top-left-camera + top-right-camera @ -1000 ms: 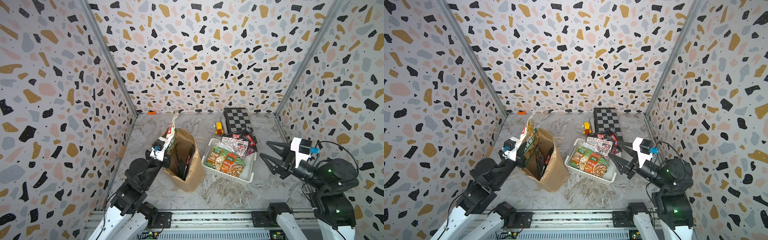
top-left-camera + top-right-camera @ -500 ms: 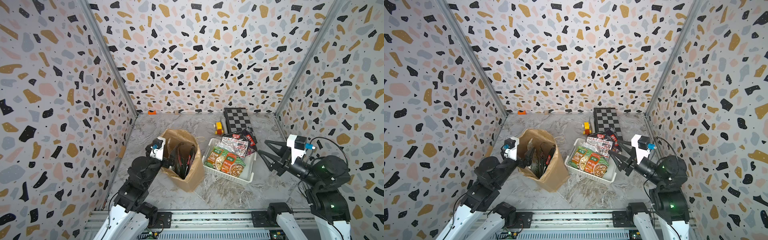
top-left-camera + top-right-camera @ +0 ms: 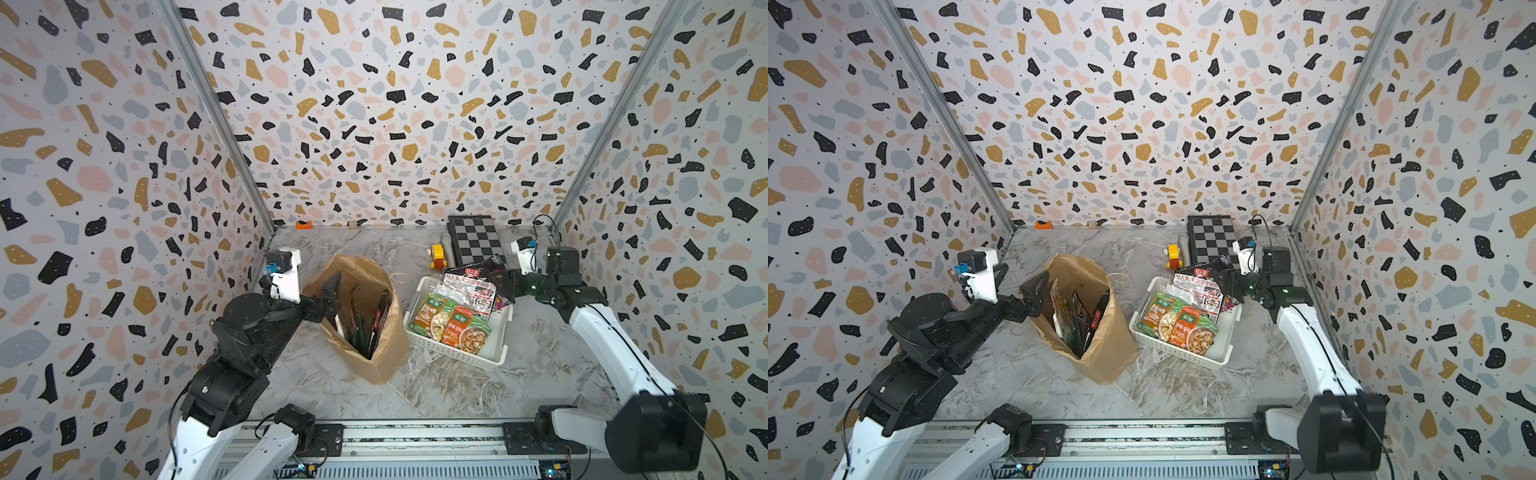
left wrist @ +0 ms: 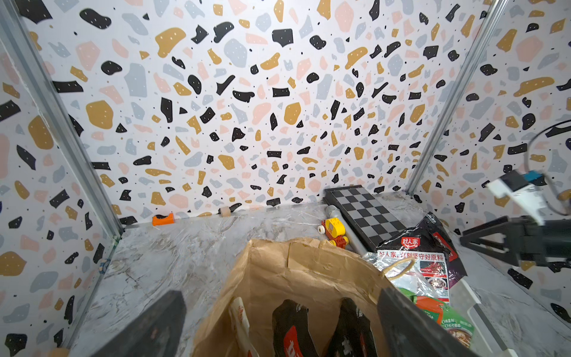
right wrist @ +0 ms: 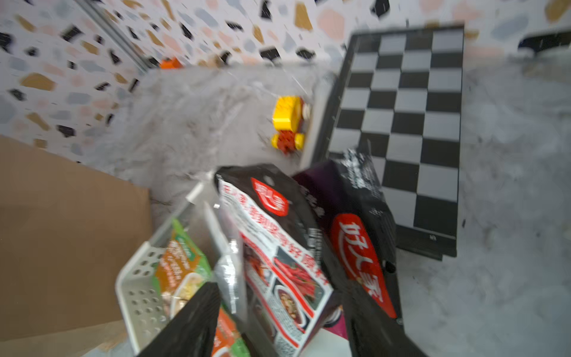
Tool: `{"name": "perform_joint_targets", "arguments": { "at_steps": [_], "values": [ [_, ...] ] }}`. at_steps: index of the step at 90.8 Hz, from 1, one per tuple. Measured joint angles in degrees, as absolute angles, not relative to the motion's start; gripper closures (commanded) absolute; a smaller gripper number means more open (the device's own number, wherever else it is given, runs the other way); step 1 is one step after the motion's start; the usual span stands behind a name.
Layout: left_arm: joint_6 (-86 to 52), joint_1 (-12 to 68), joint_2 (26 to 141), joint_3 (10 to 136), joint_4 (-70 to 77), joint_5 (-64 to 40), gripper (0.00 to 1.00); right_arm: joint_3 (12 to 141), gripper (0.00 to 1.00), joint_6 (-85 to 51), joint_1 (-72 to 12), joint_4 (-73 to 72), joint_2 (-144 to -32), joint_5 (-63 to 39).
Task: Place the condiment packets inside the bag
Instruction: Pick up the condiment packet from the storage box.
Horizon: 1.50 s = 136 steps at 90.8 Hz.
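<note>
I expect that when I lift the rear black-and-red packet [image 5: 373,217], it will come free alone and leave the white-banded packet behind, since each has its own red logo [image 5: 359,254].
The brown paper bag [image 3: 376,357] [image 3: 1106,353] stands open at centre left with black-and-red condiment packets [image 3: 376,320] [image 4: 292,327] and a pale one [image 4: 239,315] upright inside. My left gripper [image 3: 330,293] [image 4: 282,324] hangs open over the bag's mouth, holding nothing. More packets lie in the white basket [image 3: 457,353]: green-and-orange ones [image 3: 451,326] [image 3: 1179,322] in front, a large black-and-red one [image 3: 469,286] [image 5: 278,247] behind. My right gripper [image 3: 505,286] [image 5: 284,324] is open at the basket's far end. Its fingers straddle that large packet in a blurred wrist view.
A folded chessboard [image 3: 478,241] lies at the back right, with a yellow and red toy [image 3: 438,257] next to it. A small orange piece [image 3: 304,225] sits at the back wall. The bag's cord handle [image 4: 398,267] droops toward the basket.
My left gripper held a packet above the bag, then opened; the packet now stands inside the bag. My right arm has reached forward to the packets at the basket's far end.
</note>
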State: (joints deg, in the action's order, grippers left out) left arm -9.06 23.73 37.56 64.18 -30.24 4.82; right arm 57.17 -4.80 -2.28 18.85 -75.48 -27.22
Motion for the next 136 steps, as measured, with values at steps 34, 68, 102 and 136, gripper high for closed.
{"name": "perform_joint_targets", "arguments": {
  "at_steps": [34, 68, 102, 136],
  "values": [
    [-9.5, 23.7, 36.6, 61.0, -36.8, -3.9, 0.0, 57.1, 0.37, -4.8, 0.9, 15.3, -83.9, -25.8],
    [-8.3, 23.7, 36.2, 58.5, -38.1, -5.8, 0.0, 49.2, 0.49, -7.6, 6.3, 7.0, -81.9, -28.8],
    [-7.1, 23.7, 35.2, 58.6, -38.2, -6.2, 0.0, 49.7, 1.0, -10.0, 6.1, 4.2, -82.6, -40.4],
    [-7.4, 23.7, 40.9, 64.5, -31.2, -14.0, 0.0, 54.0, 1.0, -0.8, 2.5, 14.2, -58.2, -32.4]
  ]
}}
